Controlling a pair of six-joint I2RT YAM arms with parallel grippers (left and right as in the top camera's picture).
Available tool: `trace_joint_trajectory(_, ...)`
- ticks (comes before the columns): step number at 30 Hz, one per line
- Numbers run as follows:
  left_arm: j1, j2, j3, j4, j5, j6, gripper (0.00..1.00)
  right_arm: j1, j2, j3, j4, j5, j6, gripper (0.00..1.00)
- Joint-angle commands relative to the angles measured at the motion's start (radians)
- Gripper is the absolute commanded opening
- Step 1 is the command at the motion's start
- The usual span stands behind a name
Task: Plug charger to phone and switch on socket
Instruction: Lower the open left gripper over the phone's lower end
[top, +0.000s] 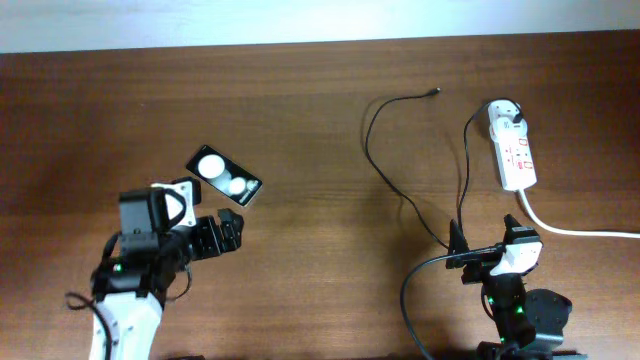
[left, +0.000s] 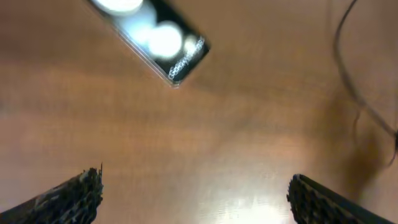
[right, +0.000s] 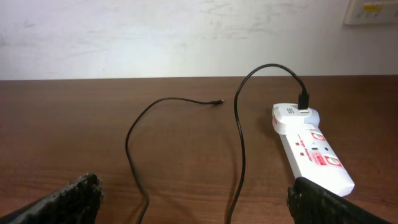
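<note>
The phone (top: 224, 176) lies at a slant to the left gripper's fingers, so the robot should turn its left gripper in line with the phone before closing on its long edges (top: 236, 163).
The black phone (top: 224, 177) lies flat and tilted on the table at left, two white reflections on its face; it also shows at the top of the left wrist view (left: 155, 40). My left gripper (top: 226, 232) is open and empty, just in front of the phone. The charger cable (top: 385, 165) loops across the table; its plug tip (top: 434, 92) lies loose at the back. Its white adapter (top: 505, 112) sits in the white socket strip (top: 516, 152). The right wrist view shows the cable (right: 239, 143), the tip (right: 217, 102) and the strip (right: 313, 152). My right gripper (top: 487, 255) is open and empty, in front of the strip.
The strip's thick white cord (top: 580, 230) runs off to the right edge. A pale wall (right: 186, 37) stands behind the table's back edge. The wooden table (top: 300, 120) lies bare between phone and cable.
</note>
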Motion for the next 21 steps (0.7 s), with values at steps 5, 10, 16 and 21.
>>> trace_joint_trajectory(5,0.003,0.056,0.029,-0.051,-0.127,-0.005,0.99,0.002,-0.007,-0.008,-0.001,0.005,0.011,0.99)
trace_joint_trajectory(10,0.003,0.056,0.028,-0.043,-0.122,-0.006,0.99,0.002,-0.007,-0.008,-0.001,0.005,0.011,0.99)
trace_joint_trajectory(16,0.003,0.056,0.029,-0.049,-0.127,-0.006,0.99,0.002,-0.007,-0.008,-0.001,0.005,0.011,0.99)
trace_joint_trajectory(21,0.003,0.057,0.058,-0.049,-0.142,-0.010,0.99,0.002,-0.007,-0.008,-0.001,0.005,0.011,0.99)
